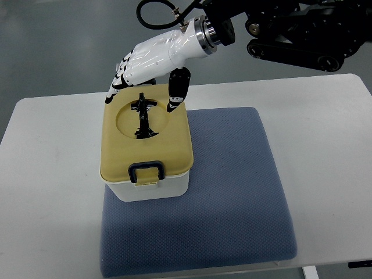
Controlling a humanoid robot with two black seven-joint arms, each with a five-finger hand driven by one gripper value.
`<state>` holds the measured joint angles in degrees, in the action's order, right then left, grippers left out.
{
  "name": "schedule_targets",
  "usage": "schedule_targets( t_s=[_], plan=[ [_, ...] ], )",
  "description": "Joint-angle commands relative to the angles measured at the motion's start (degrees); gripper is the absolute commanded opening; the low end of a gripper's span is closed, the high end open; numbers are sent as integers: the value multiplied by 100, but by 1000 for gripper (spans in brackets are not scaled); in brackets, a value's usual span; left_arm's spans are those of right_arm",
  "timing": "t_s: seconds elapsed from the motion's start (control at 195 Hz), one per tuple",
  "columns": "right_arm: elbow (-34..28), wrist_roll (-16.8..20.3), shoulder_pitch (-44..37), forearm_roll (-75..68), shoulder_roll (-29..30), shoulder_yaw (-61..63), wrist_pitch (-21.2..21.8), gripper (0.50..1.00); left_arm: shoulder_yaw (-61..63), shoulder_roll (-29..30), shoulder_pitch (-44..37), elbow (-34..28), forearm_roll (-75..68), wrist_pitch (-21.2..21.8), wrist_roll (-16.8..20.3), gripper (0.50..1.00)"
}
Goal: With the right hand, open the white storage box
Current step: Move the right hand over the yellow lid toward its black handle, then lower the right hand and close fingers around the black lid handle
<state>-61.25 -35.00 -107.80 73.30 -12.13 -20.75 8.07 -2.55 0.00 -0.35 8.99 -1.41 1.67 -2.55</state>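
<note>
I expect the tan lid (170, 146) to come off whole when I lift it, because the black latch (146, 171) is flipped up at the box's near edge.
The white storage box (154, 187) stands on a blue mat, left of centre. It has a tan lid (174, 145), shut, with a black folding handle (142, 116) in a round recess and a black latch (145, 170) at the near edge. My right hand (145, 87), white with black-tipped fingers, reaches in from the top right and hovers over the lid's far edge. Its fingers (116, 87) are spread at the far left corner and hold nothing. Its thumb (177, 93) points down at the lid's far right part. The left arm is not in view.
The blue padded mat (232, 203) lies on a white table (52, 174), with bare mat to the right of and in front of the box. The robot's black arm hardware (302, 35) hangs over the table's far right.
</note>
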Motion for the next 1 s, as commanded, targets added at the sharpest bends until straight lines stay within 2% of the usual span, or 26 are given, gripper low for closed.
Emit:
schedule_targets(
  t_s=[0.0, 0.267, 0.524, 0.647, 0.862, 0.996],
  plan=[
    [130, 0, 39, 0, 123, -17, -68, 905, 0, 0, 0, 6, -8, 0, 0, 1000],
    [535, 0, 40, -97, 448, -202, -306, 854, 0, 0, 0, 6, 0, 0, 0, 1000],
    [755, 0, 101, -35, 668, -430, -323, 764, 0, 0, 0, -3, 0, 0, 0, 1000],
    [904, 0, 128, -35, 756, -782, -595, 733, 0, 0, 0, -3, 0, 0, 0, 1000],
    [1027, 0, 224, -35, 817, -1072, -763, 713, 0, 0, 0, -3, 0, 0, 0, 1000],
    [1036, 0, 251, -35, 826, -1019, -771, 680, 0, 0, 0, -3, 0, 0, 0, 1000]
  ],
)
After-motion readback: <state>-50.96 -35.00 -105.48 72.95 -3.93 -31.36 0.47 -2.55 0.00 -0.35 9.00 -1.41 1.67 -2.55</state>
